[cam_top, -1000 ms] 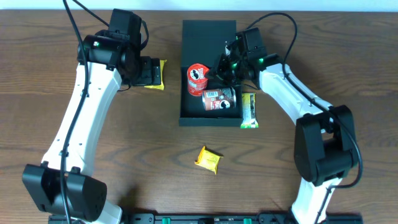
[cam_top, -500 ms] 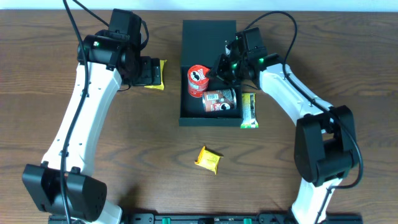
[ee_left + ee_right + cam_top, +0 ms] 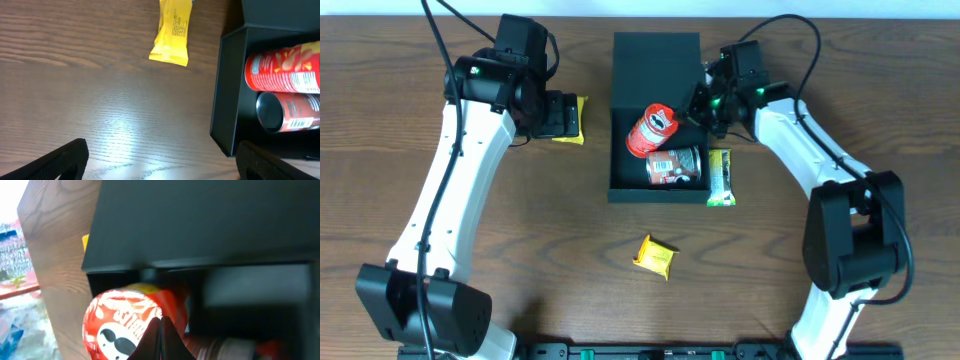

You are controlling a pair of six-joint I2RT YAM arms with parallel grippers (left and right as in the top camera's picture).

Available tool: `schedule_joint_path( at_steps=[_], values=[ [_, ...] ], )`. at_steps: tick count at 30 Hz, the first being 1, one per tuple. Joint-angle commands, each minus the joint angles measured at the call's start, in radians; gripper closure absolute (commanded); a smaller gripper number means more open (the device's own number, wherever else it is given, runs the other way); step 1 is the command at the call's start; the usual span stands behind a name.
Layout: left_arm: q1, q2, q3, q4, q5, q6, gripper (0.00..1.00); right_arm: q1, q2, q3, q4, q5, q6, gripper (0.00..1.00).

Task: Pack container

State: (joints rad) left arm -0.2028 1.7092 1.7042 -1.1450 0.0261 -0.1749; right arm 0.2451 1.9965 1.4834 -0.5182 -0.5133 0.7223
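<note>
The red snack can is tilted with its lid end (image 3: 661,119) sticking up in the container, so my right gripper should press it down flat behind the second red can.
The container (image 3: 620,150) is a dark square box, its flip lid (image 3: 656,55) lying open behind it. Inside, one red snack can (image 3: 652,130) leans tilted, and a second red can (image 3: 674,165) lies on its side in front of it. My right gripper (image 3: 698,105) is shut with nothing in it, just right of the tilted can (image 3: 125,325); the closed tips (image 3: 161,337) overlap it in the right wrist view. Left of the box, my left gripper (image 3: 162,167) hangs open over bare wood, with a yellow packet (image 3: 172,32) beyond it and the container wall (image 3: 227,95) at its right.
A green packet (image 3: 720,177) lies against the box's right side. Another yellow packet (image 3: 657,256) rests on the table in front of the box. The table is brown wood, and both arm bases stand at the near edge.
The upper can has tipped from upright to leaning toward the right. My right gripper has drawn back to the right and stayed shut. The left arm has not moved.
</note>
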Motion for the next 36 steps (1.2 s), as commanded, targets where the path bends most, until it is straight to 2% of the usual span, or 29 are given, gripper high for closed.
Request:
schedule_joint_path(
  at_steps=[1,10,16,24,28,36],
  values=[
    [0.006,0.003,0.0,-0.002,0.003,0.011,0.05,-0.012,-0.006,0.0,-0.019,0.038,-0.041,0.98],
    [0.006,0.003,0.0,-0.002,0.003,0.011,0.05,-0.012,-0.006,0.0,-0.084,0.103,-0.076,0.98],
    [0.006,0.003,0.0,-0.002,0.003,0.011,0.04,-0.016,-0.006,0.001,-0.027,-0.126,-0.033,0.98],
    [0.006,0.003,-0.001,0.0,0.003,0.011,0.04,-0.018,-0.006,0.001,0.012,-0.323,0.041,0.98],
    [0.006,0.003,-0.001,0.009,0.003,0.011,0.05,0.01,-0.006,0.001,-0.005,-0.322,0.051,0.98],
    [0.006,0.003,-0.001,0.008,0.003,0.011,0.05,0.058,-0.006,0.0,-0.061,-0.189,0.032,0.99]
  ],
)
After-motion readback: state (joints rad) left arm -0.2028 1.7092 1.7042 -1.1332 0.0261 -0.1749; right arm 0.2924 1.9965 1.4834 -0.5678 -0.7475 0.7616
